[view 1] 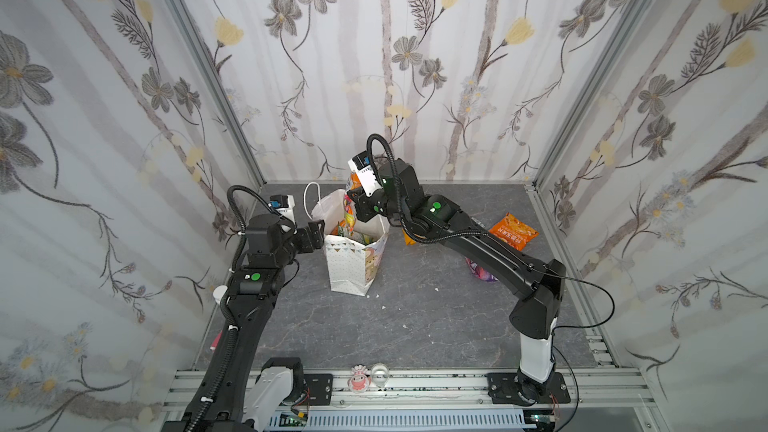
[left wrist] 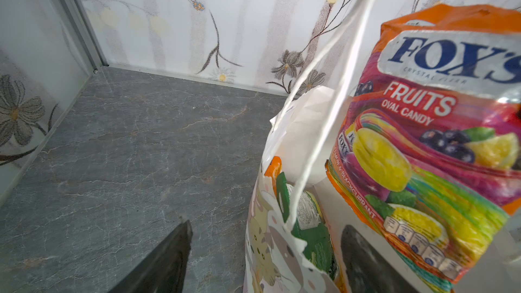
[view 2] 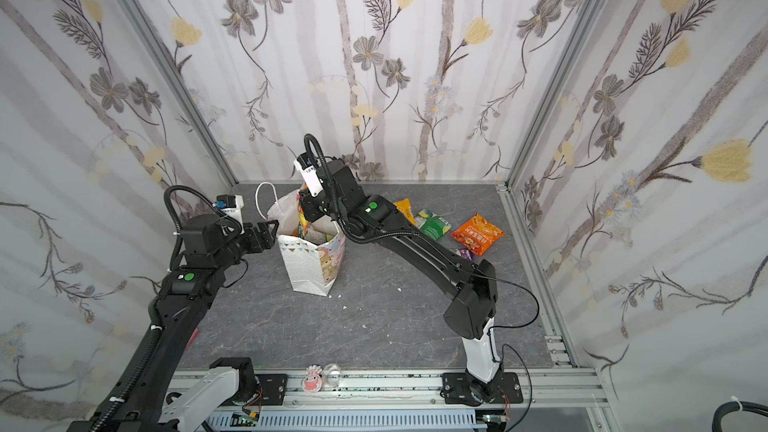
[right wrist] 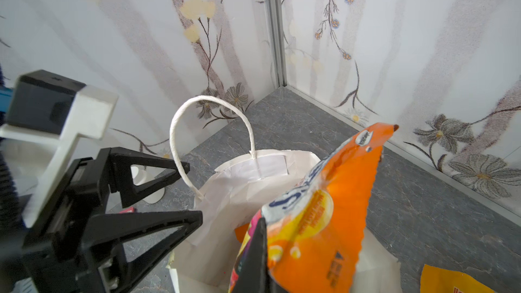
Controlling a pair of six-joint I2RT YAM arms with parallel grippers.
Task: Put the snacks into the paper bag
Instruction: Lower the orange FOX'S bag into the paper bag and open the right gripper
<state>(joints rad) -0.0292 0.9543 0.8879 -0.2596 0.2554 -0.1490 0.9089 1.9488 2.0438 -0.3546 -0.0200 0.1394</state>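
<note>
My right gripper is holding the FOX'S candy packet (view 1: 349, 213), which hangs upright in the paper bag's opening (view 1: 365, 233). It should keep moving the packet down until the fingers reach the bag's rim, and then let go.
The white paper bag (view 1: 349, 268) (view 2: 303, 268) stands upright at mid-table, mouth open. My right gripper (view 1: 354, 199) (right wrist: 263, 249) is shut on an orange-pink FOX'S candy packet (left wrist: 437, 136) (right wrist: 324, 207), which hangs upright in the bag's mouth. At the bag's left rim, my left gripper (view 1: 318, 234) (left wrist: 267, 226) is open, with the printed bag wall (left wrist: 265, 249) between its fingers. A green packet (left wrist: 310, 235) lies inside the bag. On the table to the right lie more snacks: an orange chip bag (view 1: 513, 230) (view 2: 477, 233), a green packet (view 2: 434, 224), a yellow-orange one (view 2: 405, 207) and a purple one (view 1: 480, 272).
A white cup (view 1: 219, 293) and a pink item (view 1: 215, 340) sit by the left wall. A small toy figure (view 1: 358, 378) and a clear cup (view 1: 379, 375) rest on the front rail. Flowered walls close in the back and both sides.
</note>
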